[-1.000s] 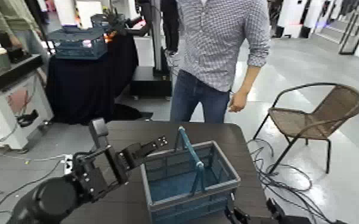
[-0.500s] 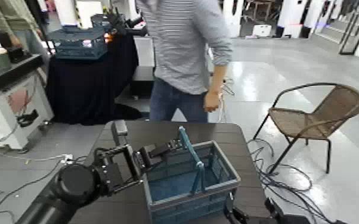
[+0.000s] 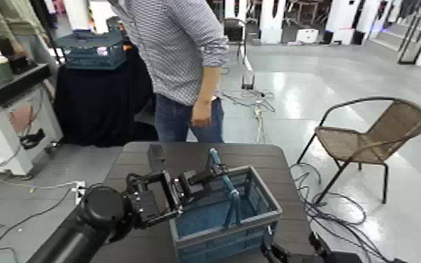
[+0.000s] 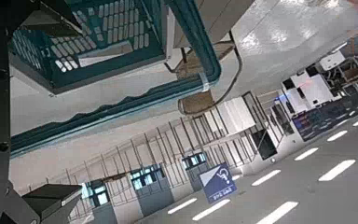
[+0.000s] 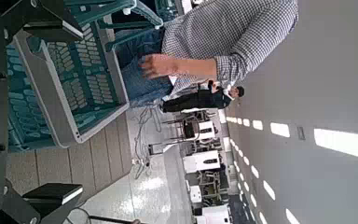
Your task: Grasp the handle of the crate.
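Note:
The teal handle [image 3: 226, 178] is standing straight up and its arms are joined to the crate's rim, so the blue-grey slatted crate [image 3: 227, 242] will come along when I pull the handle toward me.
The blue-grey slatted crate [image 3: 217, 222] stands on the dark table [image 3: 133, 161], right of middle. Its teal handle [image 3: 225, 187] stands upright across the crate. My left gripper [image 3: 206, 178] is open at the handle's far-left end, its fingers level with the bar. In the left wrist view the handle [image 4: 121, 107] runs between my open fingers [image 4: 48, 198], with the crate [image 4: 84, 42] beyond; touch cannot be told. My right gripper [image 3: 283, 253] sits low at the crate's near right corner, open. The right wrist view shows the crate's side [image 5: 70, 89].
A person [image 3: 175, 52] stands just behind the table's far edge, one hand [image 3: 201, 112] hanging near it. A wicker chair [image 3: 374, 136] is at the right. A black-draped table with a darker blue crate [image 3: 91, 50] stands at the far left. Cables lie on the floor.
My left gripper has moved right and forward, from beside the crate's left rim to the handle. The person has walked leftward behind the table.

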`<state>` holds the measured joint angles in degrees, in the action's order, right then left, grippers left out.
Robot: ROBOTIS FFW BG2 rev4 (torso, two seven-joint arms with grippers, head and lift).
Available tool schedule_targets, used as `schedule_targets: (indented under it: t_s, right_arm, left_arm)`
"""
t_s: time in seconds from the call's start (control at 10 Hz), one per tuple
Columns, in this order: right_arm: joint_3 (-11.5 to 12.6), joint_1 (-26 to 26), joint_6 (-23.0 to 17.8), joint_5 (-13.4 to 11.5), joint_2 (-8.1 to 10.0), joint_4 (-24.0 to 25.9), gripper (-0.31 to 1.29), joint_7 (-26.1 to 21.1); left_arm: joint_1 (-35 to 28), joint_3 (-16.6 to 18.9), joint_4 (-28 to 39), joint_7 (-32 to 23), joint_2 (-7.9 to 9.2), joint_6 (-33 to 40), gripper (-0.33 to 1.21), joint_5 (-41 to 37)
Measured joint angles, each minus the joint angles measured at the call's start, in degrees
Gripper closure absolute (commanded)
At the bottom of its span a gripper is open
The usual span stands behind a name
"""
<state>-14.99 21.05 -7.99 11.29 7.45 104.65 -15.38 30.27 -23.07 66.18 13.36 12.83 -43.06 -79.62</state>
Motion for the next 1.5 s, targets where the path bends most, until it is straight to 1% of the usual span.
schedule_targets:
  t_s: [0.1, 0.4, 0.6, 0.7, 0.8, 0.9, 1.0, 1.2, 1.5]
  right_arm:
    - [-0.1, -0.09, -0.06, 0.1, 0.01, -0.08, 0.16, 0.0]
    - [-0.36, -0.29, -0.33, 0.32, 0.1, -0.24, 0.16, 0.0]
    - [-0.37, -0.32, -0.59, 0.39, 0.14, -0.32, 0.16, 0.0]
    - [-0.41, -0.4, -0.66, 0.39, 0.2, -0.36, 0.16, 0.0]
    - [-0.49, -0.52, -0.71, 0.43, 0.31, -0.39, 0.16, 0.01]
    - [-0.55, -0.62, -0.71, 0.48, 0.41, -0.41, 0.16, 0.07]
    - [-0.6, -0.71, -0.71, 0.54, 0.49, -0.41, 0.16, 0.09]
    - [-0.72, -0.86, -0.64, 0.8, 0.62, -0.56, 0.16, 0.13]
    - [-0.75, -0.92, -0.6, 0.96, 0.71, -0.68, 0.16, 0.17]
  left_arm:
    - [0.85, -1.16, -1.33, 0.23, -0.36, 0.52, 0.11, -0.99]
    - [4.02, -5.97, -6.47, 4.7, -1.44, 4.6, 0.11, -4.19]
    - [4.95, -7.49, -8.64, 5.67, -1.74, 6.36, 0.12, -4.7]
    - [5.35, -7.84, -9.64, 6.12, -1.81, 7.09, 0.17, -4.74]
    - [5.63, -8.11, -10.48, 6.47, -1.84, 7.74, 0.41, -4.75]
    - [5.8, -8.31, -11.17, 6.9, -1.88, 8.46, 0.82, -4.75]
    - [5.91, -8.46, -11.78, 7.14, -1.93, 9.21, 0.92, -4.75]
    - [6.0, -8.76, -12.64, 7.91, -1.93, 10.07, 1.2, -4.75]
    - [6.03, -8.93, -12.83, 8.29, -1.93, 10.22, 1.2, -4.76]
